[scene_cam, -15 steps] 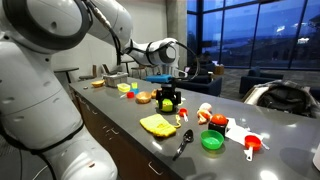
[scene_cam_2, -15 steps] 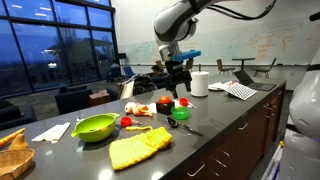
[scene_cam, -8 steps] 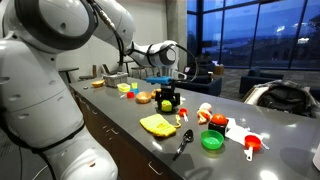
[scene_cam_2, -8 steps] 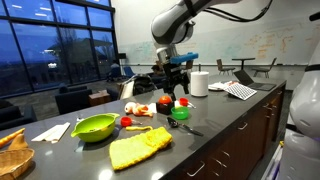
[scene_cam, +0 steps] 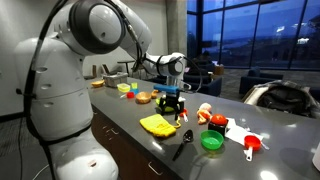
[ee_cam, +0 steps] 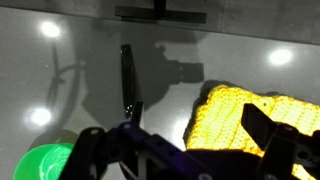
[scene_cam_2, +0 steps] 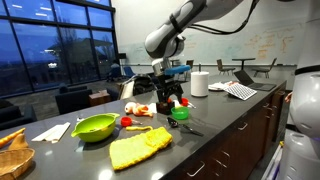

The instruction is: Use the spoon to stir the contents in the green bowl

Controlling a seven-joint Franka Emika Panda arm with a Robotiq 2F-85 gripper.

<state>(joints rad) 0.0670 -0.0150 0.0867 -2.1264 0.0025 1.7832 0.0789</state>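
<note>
Next, I move over the spoon's handle (ee_cam: 127, 80) before I go down to grip it, because it lies off the middle of my open gripper, toward the green bowl.
The slim dark spoon (scene_cam: 184, 142) lies flat on the grey counter between the yellow cloth (scene_cam: 157, 124) and the green bowl (scene_cam: 211, 141). It shows in both exterior views (scene_cam_2: 188, 128). In the wrist view the spoon (ee_cam: 130, 86) lies left of centre, the green bowl (ee_cam: 45, 162) is at the bottom left and the cloth (ee_cam: 240, 105) is at the right. My gripper (scene_cam: 172, 101) hangs open and empty a little above the counter, over the cloth's edge and beside the spoon (ee_cam: 198, 118). It touches nothing.
A paler lime bowl (scene_cam_2: 93, 127) stands on the far side of the cloth. A red-orange measuring cup (scene_cam: 252, 146) and toy foods (scene_cam: 207, 115) lie near the green bowl. A paper-towel roll (scene_cam_2: 199, 84) and a basket (scene_cam_2: 12, 155) stand at the counter's ends.
The arm has swung and the gripper has come lower, toward the cloth and spoon. The jaws stay open. The spoon, bowl and cloth have not moved.
</note>
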